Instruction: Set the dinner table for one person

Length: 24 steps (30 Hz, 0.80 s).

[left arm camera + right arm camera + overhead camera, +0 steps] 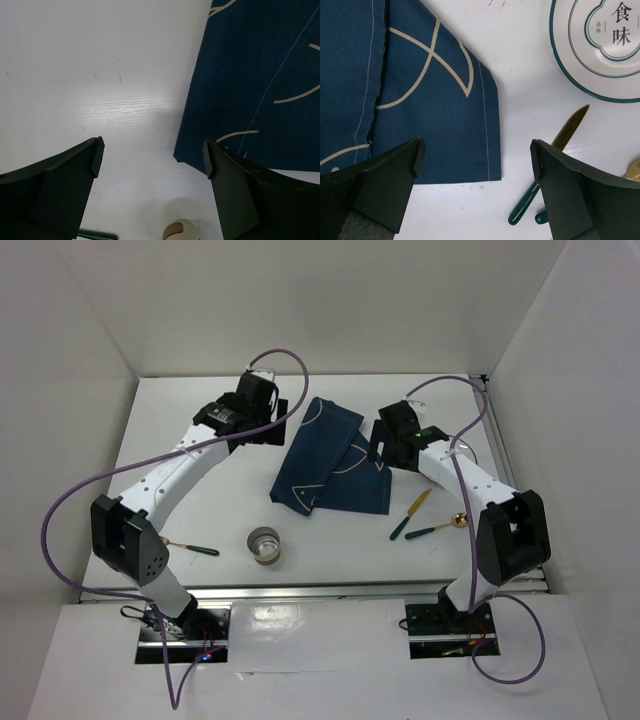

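Note:
The mat's folded flap [317, 455] is on top, and its near corner is clear of the cup. My left gripper keeps going to that corner [308, 513] and closes there.
The dinner table [200, 455] is a plain white top. A dark blue cloth mat [330, 460] with pale curved lines lies folded near its middle. My left gripper [275, 427] hovers open at the mat's left edge. In the left wrist view the mat [260, 75] fills the right side and the left gripper [152, 152] has bare table and the mat's lower left corner between its fingers. My right gripper [384, 450] stands open over the mat's right corner. In the right wrist view the right gripper [476, 154] is above the mat's [420, 100] lower right corner, holding nothing.
A small metal cup [266, 545] stands near the front. A gold knife with a green handle [410, 513] and a gold spoon [440, 528] lie right of the mat. A white plate with a green rim [580, 87] lies beyond the knife [570, 127]. A green-handled utensil [195, 549] lies by the left arm.

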Tool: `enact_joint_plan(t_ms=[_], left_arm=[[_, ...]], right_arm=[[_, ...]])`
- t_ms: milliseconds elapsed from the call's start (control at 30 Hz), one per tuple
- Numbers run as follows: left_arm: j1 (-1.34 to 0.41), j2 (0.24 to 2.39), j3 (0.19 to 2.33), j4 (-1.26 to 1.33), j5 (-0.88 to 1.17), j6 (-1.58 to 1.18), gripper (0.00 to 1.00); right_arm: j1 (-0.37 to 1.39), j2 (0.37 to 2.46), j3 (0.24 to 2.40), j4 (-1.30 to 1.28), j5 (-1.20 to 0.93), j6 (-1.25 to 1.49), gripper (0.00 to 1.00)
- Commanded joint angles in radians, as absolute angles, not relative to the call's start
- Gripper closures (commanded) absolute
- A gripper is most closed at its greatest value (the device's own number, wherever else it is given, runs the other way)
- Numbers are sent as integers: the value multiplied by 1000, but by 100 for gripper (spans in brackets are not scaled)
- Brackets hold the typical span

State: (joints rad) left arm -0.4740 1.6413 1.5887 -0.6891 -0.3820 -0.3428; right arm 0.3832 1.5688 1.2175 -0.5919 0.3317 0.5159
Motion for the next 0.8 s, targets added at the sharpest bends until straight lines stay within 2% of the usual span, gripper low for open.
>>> enact_joint_plan(t_ms=[0,333,467,500,600,733,767], left_arm=[[-471,1548,1548,-657,-322,-368,0],[-610,1555,1473,-632,-370,-313,0],[-673,1584,1424,-632,-358,-304,7],[-699,1598,1399,-618,-357,-304,14],[-742,1614,1359,-578,-336,-304,16],[-799,1738,1359,-568,-345,-313,17],[-828,1759,1359,-568,-404,-324,14]], right_arm=[[379,1494,1194,-591,331,528,0],[379,1424,1126,-581,322,557,0],[379,1359,1071,-560,285,557,0],[370,1336,1045,-551,263,557,0],[370,1299,997,-551,230,548,0],[370,1250,928,-551,193,548,1],[370,1238,914,-551,193,548,1]])
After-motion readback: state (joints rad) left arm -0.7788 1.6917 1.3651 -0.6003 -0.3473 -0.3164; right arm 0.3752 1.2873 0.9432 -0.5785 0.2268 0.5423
